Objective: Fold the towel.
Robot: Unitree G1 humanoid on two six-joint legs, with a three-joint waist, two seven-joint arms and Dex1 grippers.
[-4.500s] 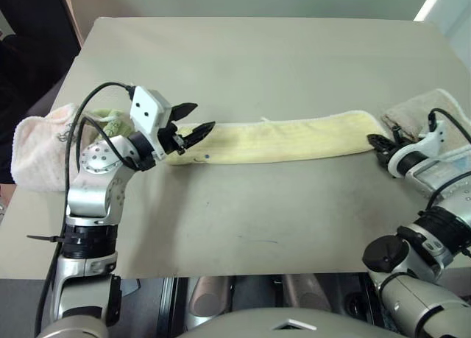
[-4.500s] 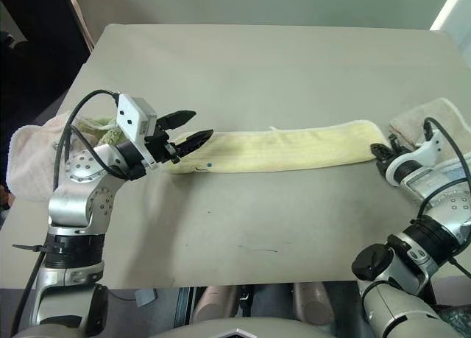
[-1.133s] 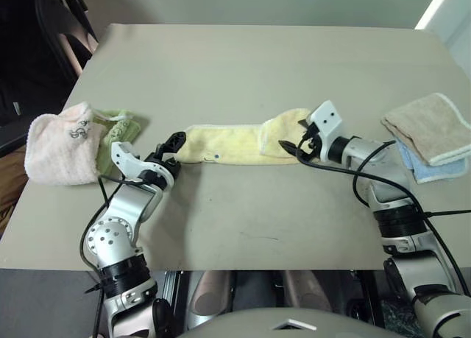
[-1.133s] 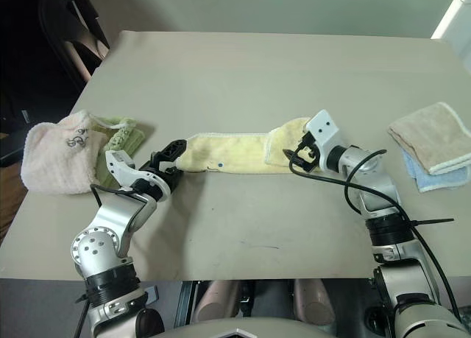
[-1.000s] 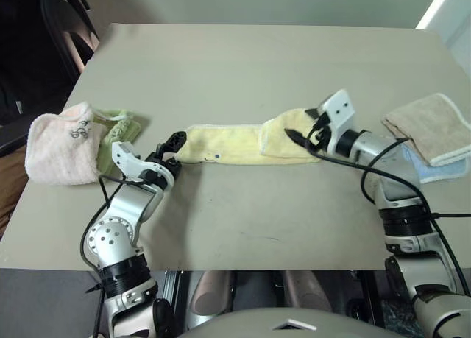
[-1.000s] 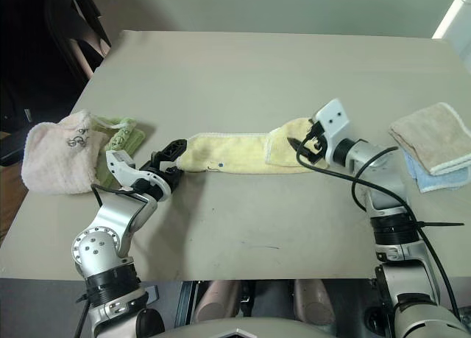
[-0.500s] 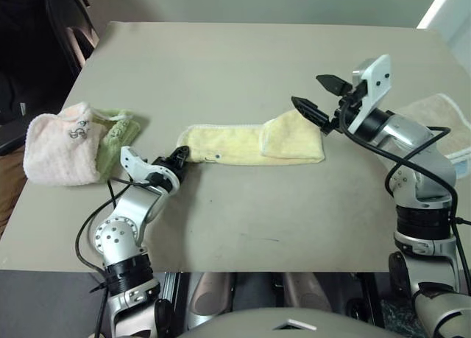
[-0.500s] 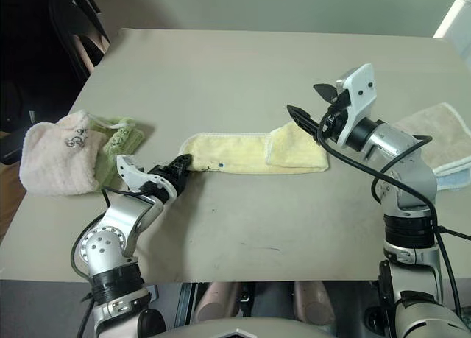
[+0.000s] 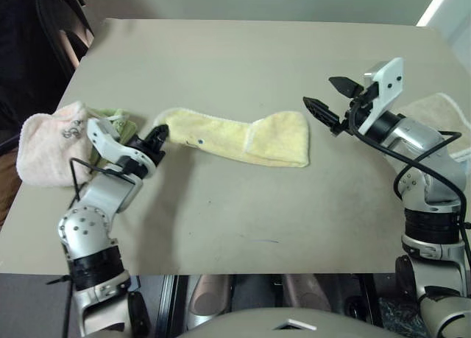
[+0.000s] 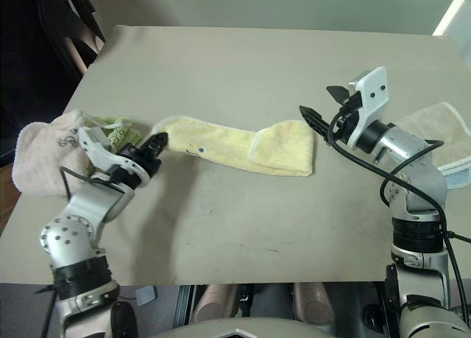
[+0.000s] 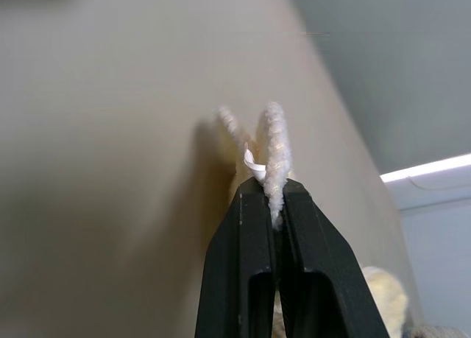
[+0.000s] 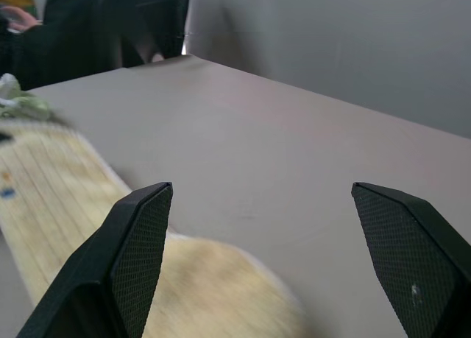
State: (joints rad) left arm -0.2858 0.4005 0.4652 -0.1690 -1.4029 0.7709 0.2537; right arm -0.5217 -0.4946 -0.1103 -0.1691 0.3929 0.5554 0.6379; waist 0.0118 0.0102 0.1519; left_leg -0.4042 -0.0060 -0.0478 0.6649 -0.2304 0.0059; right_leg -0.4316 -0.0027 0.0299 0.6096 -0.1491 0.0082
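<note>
My gripper will carry the pale yellow towel [image 9: 213, 135] by its edge. The towel should keep its folds together then, because the doubled-back end [image 9: 281, 138] lies flat by itself.
The pale yellow towel [image 9: 235, 138] lies slantwise across the middle of the table, its right end doubled back over itself. A small dark mark [image 9: 199, 141] shows near its left end. My left gripper [image 9: 157, 134] is shut on that left end and holds it a little off the table. In the left wrist view the hem [image 11: 274, 154] sticks up from between the closed fingers [image 11: 243, 257]. My right gripper [image 9: 319, 91] hangs open above the table, just right of the folded end, with nothing in it. The right wrist view has the towel [image 12: 66, 205] below its spread fingers.
A pink towel [image 9: 43, 143] and a green cloth [image 9: 118, 121] lie at the table's left edge, close behind my left arm. A beige towel [image 9: 434, 110] lies at the right edge behind my right arm. A dark chair [image 9: 66, 14] stands beyond the far left corner.
My right gripper laid the towel's right end over toward the left, let go and rose clear. My left gripper closed on the left end and lifted it up and leftward.
</note>
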